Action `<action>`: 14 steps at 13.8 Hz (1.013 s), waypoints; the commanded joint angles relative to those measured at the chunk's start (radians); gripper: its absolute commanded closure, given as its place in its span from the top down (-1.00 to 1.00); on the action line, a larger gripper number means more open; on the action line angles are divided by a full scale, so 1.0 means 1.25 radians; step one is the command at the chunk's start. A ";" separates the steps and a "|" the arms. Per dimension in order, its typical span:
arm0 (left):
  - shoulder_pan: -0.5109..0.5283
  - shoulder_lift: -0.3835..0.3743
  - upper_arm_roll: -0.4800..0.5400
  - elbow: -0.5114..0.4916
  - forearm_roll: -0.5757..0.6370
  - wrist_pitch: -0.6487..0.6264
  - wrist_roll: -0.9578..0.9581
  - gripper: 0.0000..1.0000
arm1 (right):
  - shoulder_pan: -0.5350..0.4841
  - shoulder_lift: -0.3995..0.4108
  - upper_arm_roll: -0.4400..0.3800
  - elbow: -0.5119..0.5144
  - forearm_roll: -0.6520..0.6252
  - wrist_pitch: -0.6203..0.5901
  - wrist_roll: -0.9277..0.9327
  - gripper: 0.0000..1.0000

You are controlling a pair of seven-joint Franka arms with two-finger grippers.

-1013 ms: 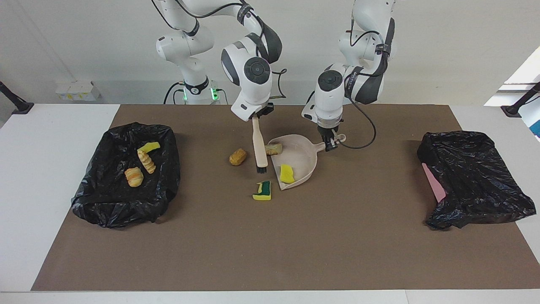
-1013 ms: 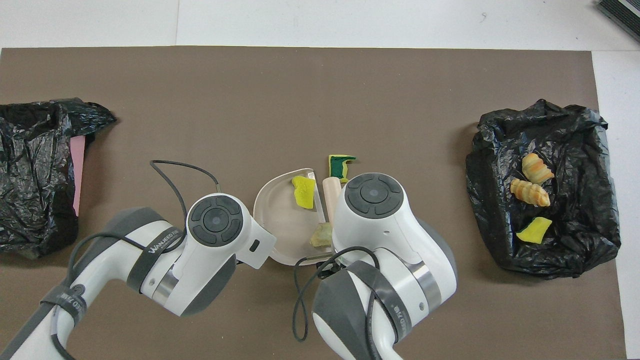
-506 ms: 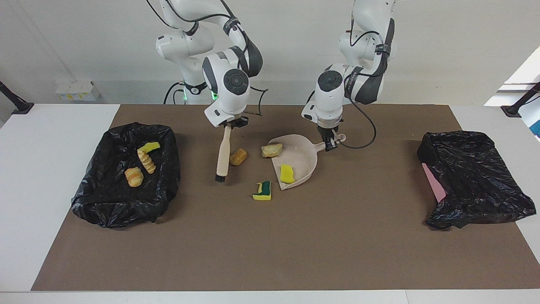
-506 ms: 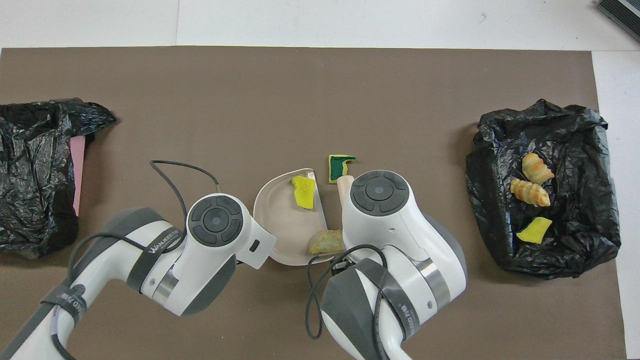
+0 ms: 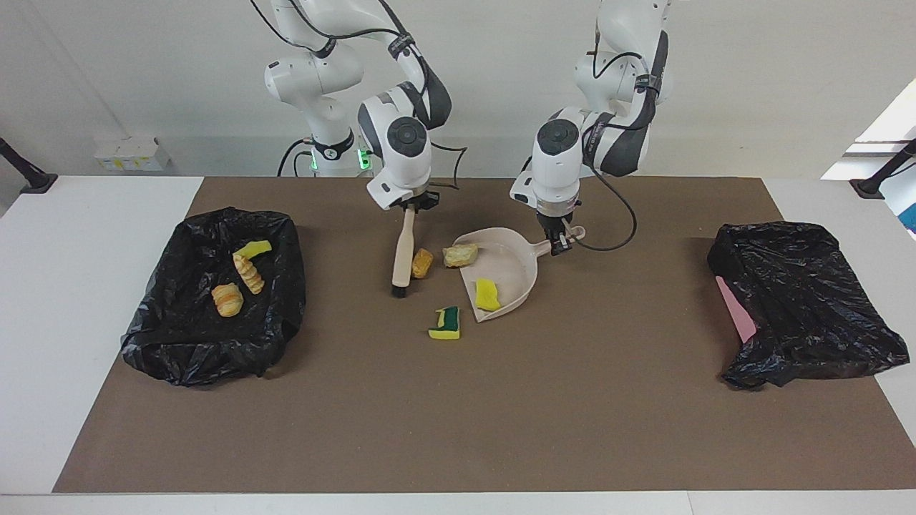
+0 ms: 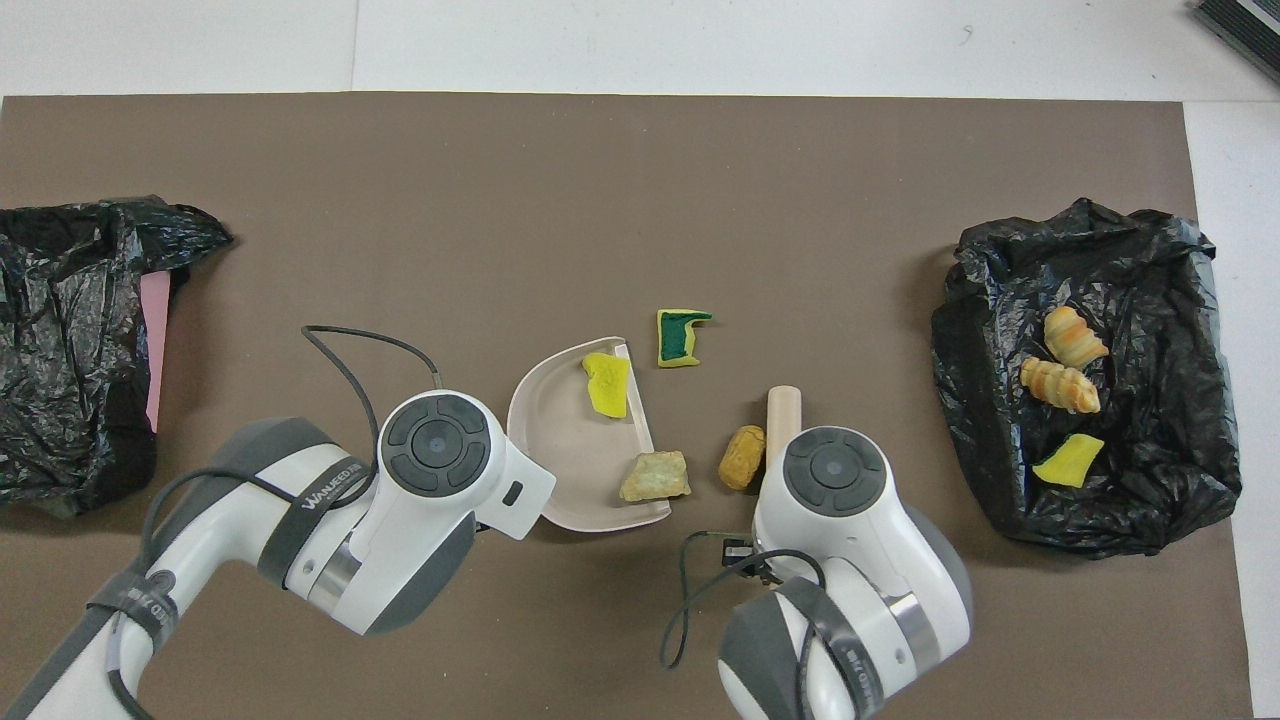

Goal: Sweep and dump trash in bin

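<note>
The brush is behind the tan-brown lump point(image 6: 741, 457), so the robot's right gripper needs to turn back and sweep the lump in through the dustpan's opening point(image 6: 647, 426).
My right gripper point(image 5: 411, 205) is shut on the beige brush point(image 5: 402, 254), which hangs with its black bristles down at the mat. A tan-brown lump point(image 5: 421, 262) lies against the brush, on its dustpan side; it also shows in the overhead view point(image 6: 742, 457). My left gripper point(image 5: 559, 241) is shut on the handle of the beige dustpan point(image 5: 514, 266), which rests on the mat. A pale crusty lump point(image 5: 460, 254) sits at the pan's mouth. A yellow sponge piece point(image 5: 487, 294) lies in the pan. A green-and-yellow sponge point(image 5: 446, 323) lies on the mat, just off the pan's mouth.
A black-bagged bin point(image 5: 279, 300) at the right arm's end of the table holds a yellow sponge piece point(image 5: 252, 249) and two croissant pieces point(image 5: 248, 274). A second black-bagged bin point(image 5: 801, 300) with a pink edge stands at the left arm's end.
The right gripper swung the brush from the pan's mouth out past the tan-brown lump, then back, pushing the lump closer to the dustpan. The left gripper and pan stayed put.
</note>
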 commanded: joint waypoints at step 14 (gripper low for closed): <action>-0.004 -0.023 0.011 -0.036 0.005 0.018 -0.021 -1.00 | -0.023 0.160 -0.004 0.340 -0.160 -0.158 -0.144 -1.00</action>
